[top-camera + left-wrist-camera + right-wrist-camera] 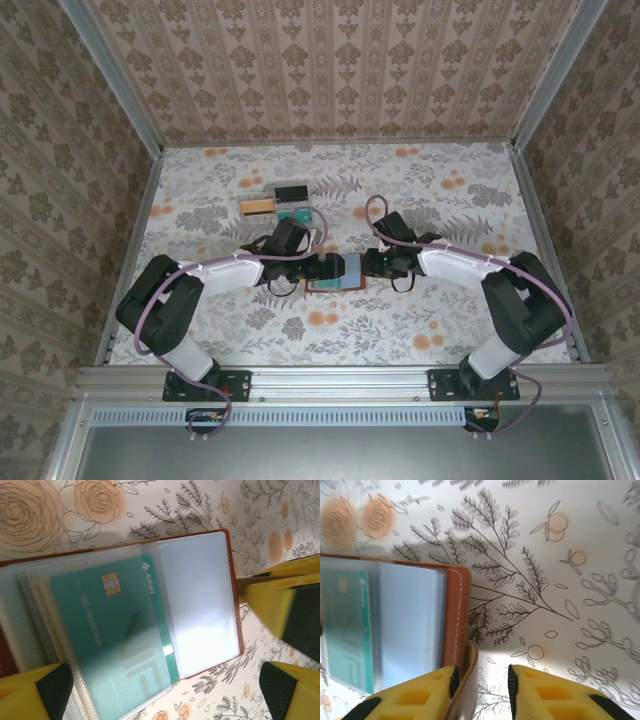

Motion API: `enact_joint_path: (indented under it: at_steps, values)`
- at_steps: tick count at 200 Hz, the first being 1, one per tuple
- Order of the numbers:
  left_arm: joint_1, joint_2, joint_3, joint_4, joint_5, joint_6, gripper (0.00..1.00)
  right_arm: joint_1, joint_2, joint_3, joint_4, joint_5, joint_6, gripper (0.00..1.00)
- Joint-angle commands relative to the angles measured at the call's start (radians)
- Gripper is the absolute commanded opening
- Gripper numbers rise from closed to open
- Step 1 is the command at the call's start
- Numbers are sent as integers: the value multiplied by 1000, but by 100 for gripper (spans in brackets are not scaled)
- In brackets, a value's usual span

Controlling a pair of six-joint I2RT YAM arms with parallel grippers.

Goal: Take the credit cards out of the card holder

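My right gripper has the teal card's free edge (163, 616) facing it, so it should pull the card out while my left gripper steadies the card holder's opposite edge (7, 654).
The card holder (335, 272), reddish-brown leather, lies open on the floral table between both grippers. In its clear sleeves sits a teal credit card (120, 645) with a chip. My left gripper (165, 695) is open, with its yellow fingers (35, 692) wide on either side of that card. On the holder's right side my right gripper (481, 682) is open. The leather clasp tab (470, 670) stands between its jaws and leans on the left pad, with a gap to the right pad. The teal card (347, 630) shows under the sleeve.
At the back left lie a gold-tan card (258, 207), a dark card (292, 190) and a teal piece (296, 214) partly behind the left arm. Patterned walls and metal rails enclose the table (450, 320). My right gripper's yellow fingers (280, 600) stand by the holder's right edge.
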Motion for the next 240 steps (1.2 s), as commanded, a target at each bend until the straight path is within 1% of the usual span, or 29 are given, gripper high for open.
enact_joint_path:
  at_steps: [1,9,35,46,56,73,83,94,116,122,142,160,178,222,240]
  values:
    - [23,-54,-10,-55,-21,25,98,0,-77,52,-48,48,19,35]
    - [34,-64,-14,-62,-20,27,96,3,-88,59,-42,36,27,36]
    - [70,-107,-26,-80,-12,33,83,45,-79,111,-49,16,46,38]
    - [85,-118,-28,-97,-16,41,77,62,-64,134,-46,13,59,38]
    - [96,-126,-31,-117,-26,50,73,75,-52,144,-31,0,80,35]
    - [113,-121,-34,-135,-36,62,55,94,-33,152,7,-21,110,31]
    - [121,-110,-37,-135,-35,63,46,106,-16,162,15,-26,118,29]
    - [123,-93,-41,-126,-30,62,33,113,5,172,17,-34,124,24]
    - [122,-44,-30,-105,-10,57,15,115,40,166,35,-40,141,21]
    - [121,-29,-26,-98,-3,53,12,115,49,162,41,-46,145,20]
    - [109,11,-14,-79,5,48,9,115,83,145,78,-80,164,17]
    - [99,41,-2,-80,2,47,8,115,104,131,111,-106,186,16]
    - [94,57,-2,-79,-1,45,7,112,129,120,148,-136,207,17]
    - [82,70,-6,-84,-12,41,6,110,174,119,158,-142,224,17]
    - [80,72,-7,-87,-17,39,6,109,186,114,157,-142,224,19]
